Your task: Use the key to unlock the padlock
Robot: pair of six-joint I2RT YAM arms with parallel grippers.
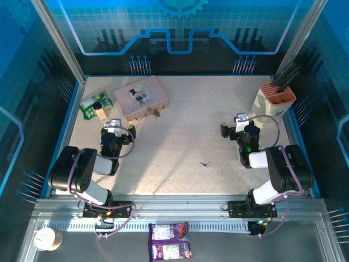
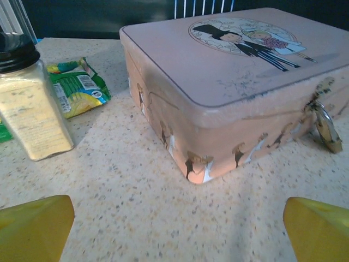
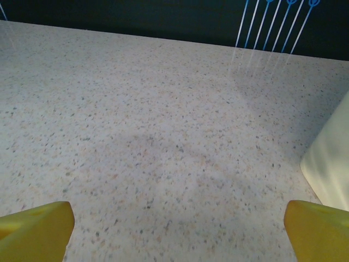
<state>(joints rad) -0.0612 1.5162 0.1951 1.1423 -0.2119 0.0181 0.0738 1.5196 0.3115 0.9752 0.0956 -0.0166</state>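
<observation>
Next, I move my empty left gripper back from the tin and take the key with my right gripper first, because the key is lying nearer my right gripper (image 1: 204,164).
The small brass padlock (image 1: 156,113) hangs on the front of a pink tin box (image 1: 140,97) at the back left; in the left wrist view the padlock (image 2: 329,131) shows at the middle of the tin's (image 2: 229,82) front side. A tiny silver key (image 1: 204,164) lies flat on the table between the arms. My left gripper (image 1: 113,126) (image 2: 177,226) rests just short of the tin, jaws wide with bare table between them. My right gripper (image 1: 234,124) (image 3: 177,229) is open over bare table on the right, well away from the key.
A spice jar (image 1: 100,111) (image 2: 30,109) and a green packet (image 1: 90,103) (image 2: 76,90) lie left of the tin. A cream holder with dark utensils (image 1: 274,99) stands at the back right, its wall (image 3: 330,158) close to my right gripper.
</observation>
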